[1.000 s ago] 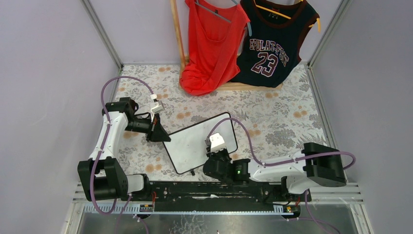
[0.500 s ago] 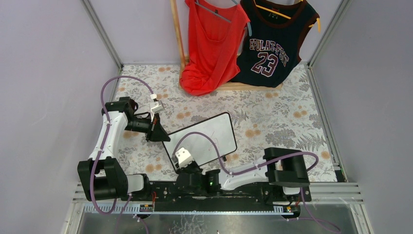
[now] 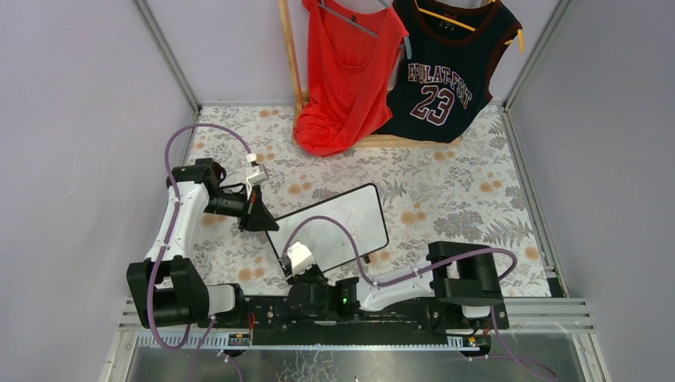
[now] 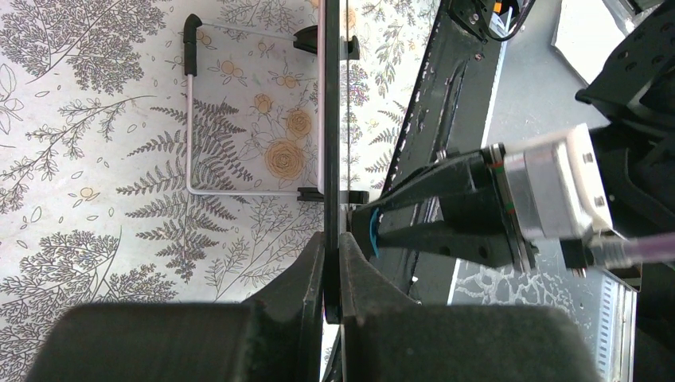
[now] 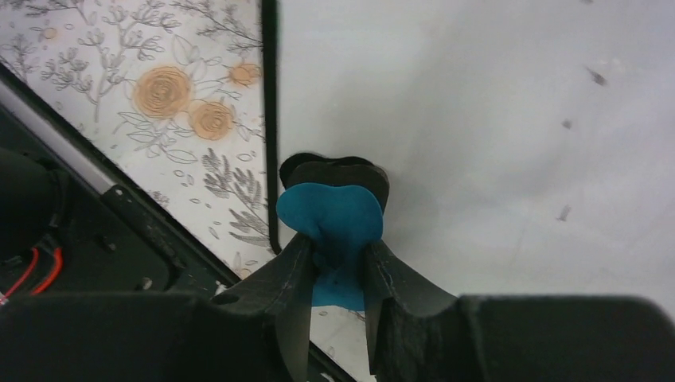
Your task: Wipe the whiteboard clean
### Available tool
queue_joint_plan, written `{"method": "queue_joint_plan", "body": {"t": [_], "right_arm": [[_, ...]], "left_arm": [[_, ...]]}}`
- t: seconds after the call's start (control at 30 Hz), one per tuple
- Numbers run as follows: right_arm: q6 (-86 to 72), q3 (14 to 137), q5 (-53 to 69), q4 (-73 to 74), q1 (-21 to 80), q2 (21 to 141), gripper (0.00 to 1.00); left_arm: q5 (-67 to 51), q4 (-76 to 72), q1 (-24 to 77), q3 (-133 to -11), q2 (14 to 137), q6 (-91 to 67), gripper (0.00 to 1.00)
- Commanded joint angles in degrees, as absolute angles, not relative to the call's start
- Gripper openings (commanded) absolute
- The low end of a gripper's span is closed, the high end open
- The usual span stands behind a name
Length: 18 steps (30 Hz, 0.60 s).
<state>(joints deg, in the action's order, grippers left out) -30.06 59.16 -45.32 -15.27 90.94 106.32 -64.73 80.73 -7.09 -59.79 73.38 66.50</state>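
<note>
The robot's right gripper should sweep the eraser back across the whiteboard to the whiteboard's far corner (image 3: 370,190), because the eraser sits beside the black frame at the whiteboard's near corner (image 5: 273,229).
The whiteboard (image 3: 338,223) lies tilted on the flowered tablecloth, its face white with only a few small dark specks (image 5: 493,103). My left gripper (image 3: 256,213) is shut on the board's left edge, which shows edge-on as a thin black line (image 4: 330,119) between the fingers (image 4: 332,267). My right gripper (image 3: 296,274) is shut on a blue eraser (image 5: 334,216). It presses the eraser's dark felt side against the board near its near-left corner, beside the black frame (image 5: 271,95). The eraser's blue edge also shows in the left wrist view (image 4: 372,231).
A wooden rack (image 3: 290,64) at the back holds a red top (image 3: 346,72) and a dark "23" jersey (image 3: 446,72). The black base rail (image 3: 358,306) runs along the near edge, just below the right gripper. The board's wire stand (image 4: 189,127) shows underneath it.
My right gripper swept the eraser from the board's near-right part leftward to its near-left corner, then almost stopped. The left gripper and the board stayed in place.
</note>
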Motion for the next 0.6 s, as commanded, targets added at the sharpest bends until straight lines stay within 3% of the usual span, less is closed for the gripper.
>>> {"method": "queue_joint_plan", "body": {"t": [0.0, 0.57], "right_arm": [[-32.9, 54.5, -50.3, -12.9, 86.9, 101.4, 0.00], [-31.2, 41.3, -61.6, -3.5, 78.8, 79.1, 0.00]], "left_arm": [[-64.6, 82.9, -6.4, -60.3, 73.6, 68.4, 0.00], [-64.6, 83.2, -6.3, -60.3, 73.8, 68.9, 0.00]]}}
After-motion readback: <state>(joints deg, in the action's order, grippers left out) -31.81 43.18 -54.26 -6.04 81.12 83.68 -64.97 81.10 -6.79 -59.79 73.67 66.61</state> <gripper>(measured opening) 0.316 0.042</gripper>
